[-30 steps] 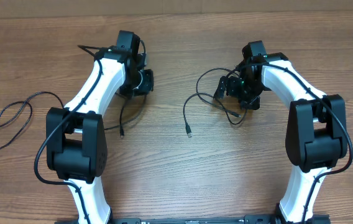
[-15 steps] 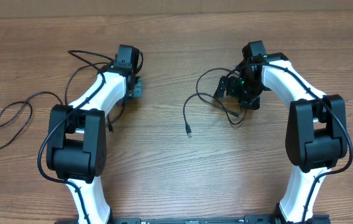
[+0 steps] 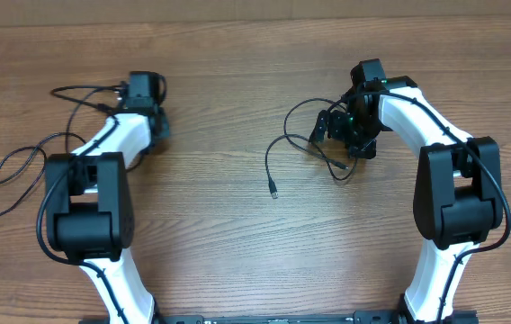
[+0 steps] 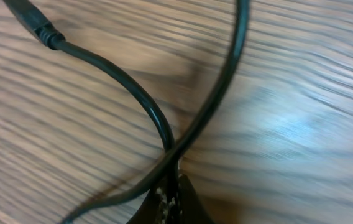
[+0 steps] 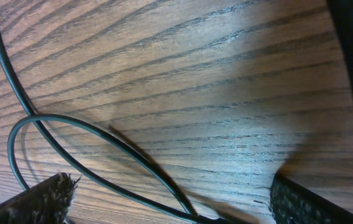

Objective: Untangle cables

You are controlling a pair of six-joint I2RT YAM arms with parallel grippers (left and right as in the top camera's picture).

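Observation:
I should go on moving the cable in my left gripper toward the cable at the table's edge [image 3: 5,171] before letting go of it there, because clear wood [image 3: 215,135] separates it from the middle cable.
In the left wrist view two strands of thin black cable [image 4: 145,102] cross on the wood, and my left gripper [image 4: 173,190] is shut on one of them just below the crossing. Overhead, the left gripper [image 3: 158,129] sits at the far left, its grip hidden under the arm. Another cable [image 3: 278,148] curls in the middle, its plug end lying loose and its far part running under my right gripper [image 3: 338,128]. That gripper [image 5: 176,208] stands wide open just above the table, and a cable loop [image 5: 89,140] lies between its fingers [image 5: 40,199], untouched.
A further thin black cable [image 3: 22,162] lies at the left edge of the wooden table [image 3: 237,243]. A black cord [image 3: 76,93] loops out left of the left wrist. Both white arms reach in from the near edge.
My left arm has swung well to the left, still shut, dragging its cable along. The right arm and the middle cable have stayed put.

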